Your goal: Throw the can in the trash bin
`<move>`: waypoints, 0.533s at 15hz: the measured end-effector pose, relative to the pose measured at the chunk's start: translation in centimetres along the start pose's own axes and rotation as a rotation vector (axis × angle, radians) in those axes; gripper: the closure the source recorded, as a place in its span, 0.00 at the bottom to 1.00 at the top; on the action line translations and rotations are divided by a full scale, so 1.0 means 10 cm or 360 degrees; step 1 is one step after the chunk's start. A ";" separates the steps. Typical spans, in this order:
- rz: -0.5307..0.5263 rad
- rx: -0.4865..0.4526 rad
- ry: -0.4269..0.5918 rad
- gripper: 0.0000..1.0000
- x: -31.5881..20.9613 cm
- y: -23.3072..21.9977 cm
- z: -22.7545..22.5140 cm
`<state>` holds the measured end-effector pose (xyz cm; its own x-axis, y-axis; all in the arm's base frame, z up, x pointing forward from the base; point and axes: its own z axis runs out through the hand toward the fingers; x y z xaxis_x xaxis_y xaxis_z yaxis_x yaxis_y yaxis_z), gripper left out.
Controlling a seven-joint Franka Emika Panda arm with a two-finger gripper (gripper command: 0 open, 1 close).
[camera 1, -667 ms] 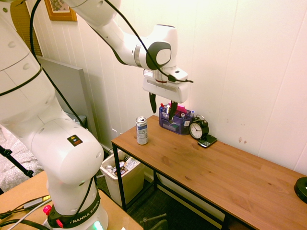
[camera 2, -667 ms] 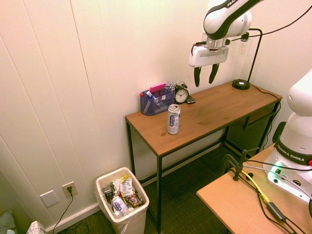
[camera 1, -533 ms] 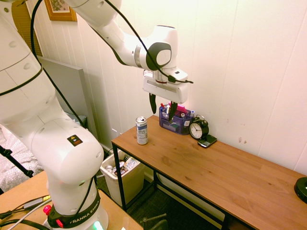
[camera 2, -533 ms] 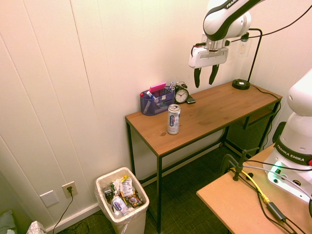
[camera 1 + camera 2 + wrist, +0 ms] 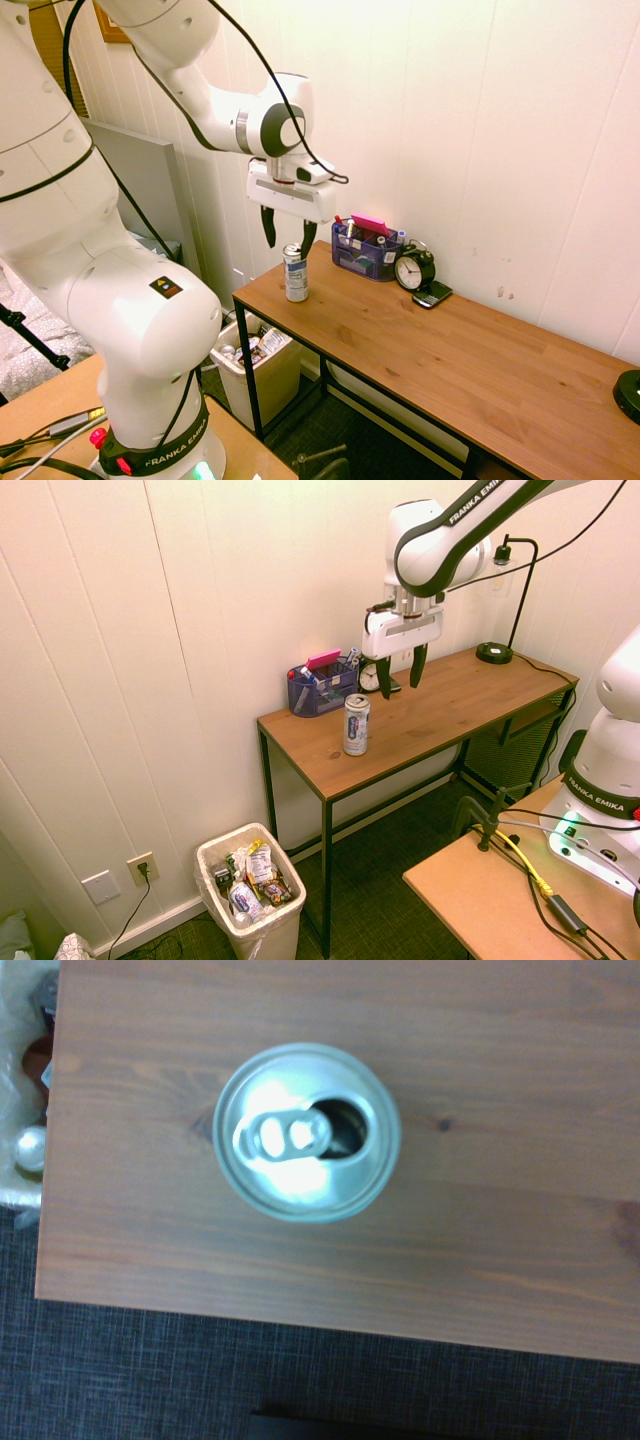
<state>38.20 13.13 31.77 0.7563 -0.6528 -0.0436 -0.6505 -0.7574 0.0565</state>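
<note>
I expect the can [image 5: 356,725] to tip onto its side and stay on top when I drop it, because uneven rubbish [image 5: 255,880] is piled up inside the trash bin.
The can [image 5: 295,273] [image 5: 356,724] stands upright near the left end of the wooden table [image 5: 450,350], silvery-white with a grey-blue label. In the wrist view its opened shiny top [image 5: 307,1132] is seen from straight above. My gripper [image 5: 288,235] [image 5: 400,675] hangs open beside the can, not yet over it, fingers pointing down, touching nothing. The trash bin [image 5: 228,368] [image 5: 268,938], cream-beige and holding several pieces of rubbish, stands on the floor beside the table's left end, below the can.
A blue desk organizer [image 5: 365,252] [image 5: 322,687], a black alarm clock [image 5: 413,268] and a small dark phone [image 5: 432,294] sit along the wall behind the can. A black lamp base [image 5: 494,652] stands at the table's far end. The white wall runs close behind.
My arm has swung toward the table's left end and come lower, so the open gripper now hangs near the can, off to its side. The can has not moved.
</note>
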 end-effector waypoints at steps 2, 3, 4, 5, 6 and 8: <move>0.0006 -0.0021 -0.0018 0.00 -0.01 -0.07 0.16; 0.0013 -0.0028 -0.0019 0.00 0.03 -0.13 0.23; 0.0022 -0.0030 -0.0017 0.00 0.08 -0.23 0.28; 0.0022 -0.0031 -0.0026 0.00 0.13 -0.35 0.31; 0.0020 -0.0030 -0.0031 0.00 0.18 -0.48 0.33; 0.0035 -0.0040 -0.0034 0.00 0.23 -0.71 0.40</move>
<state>44.28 16.95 27.30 0.7402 -0.6694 -0.0632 -0.6646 -0.7426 0.0828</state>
